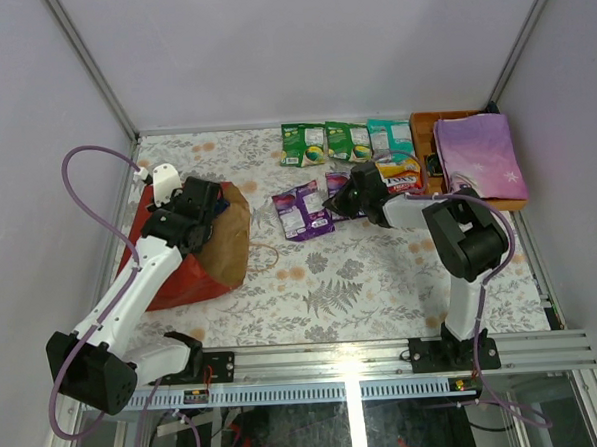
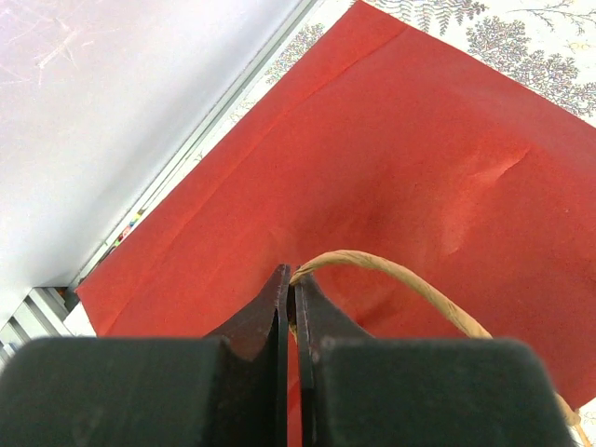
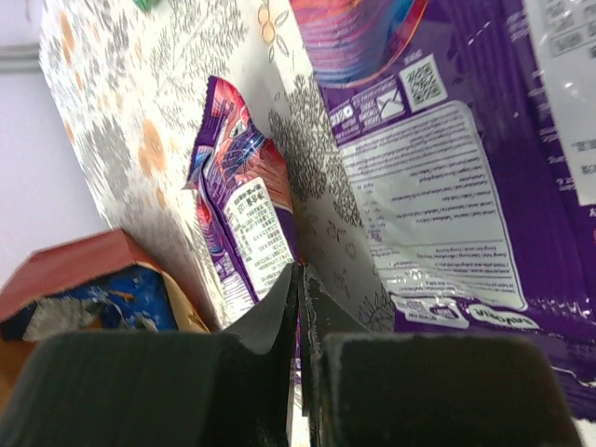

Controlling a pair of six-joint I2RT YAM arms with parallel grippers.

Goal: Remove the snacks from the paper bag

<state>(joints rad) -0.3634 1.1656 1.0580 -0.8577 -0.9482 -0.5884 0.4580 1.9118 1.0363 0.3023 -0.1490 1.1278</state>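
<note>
My right gripper is sliding the tilted purple packet outward, and clear cloth lies beyond the packet. It should keep sliding the packet outward until it lines up beside the other purple packet, then let go.
The paper bag lies on its side at the left, red outside, brown inside at its mouth. My left gripper is at the mouth and is shut on the bag's twine handle, with the red paper beneath. The large blue bag shows inside the bag's mouth. Two purple packets lie mid-table. My right gripper is shut on the edge of the left one. Two green packets, a teal one and a yellow-red one lie further back.
An orange-brown wooden tray at the back right holds the purple book. White walls and metal rails close in the table. A loose loop of twine lies beside the bag's mouth.
</note>
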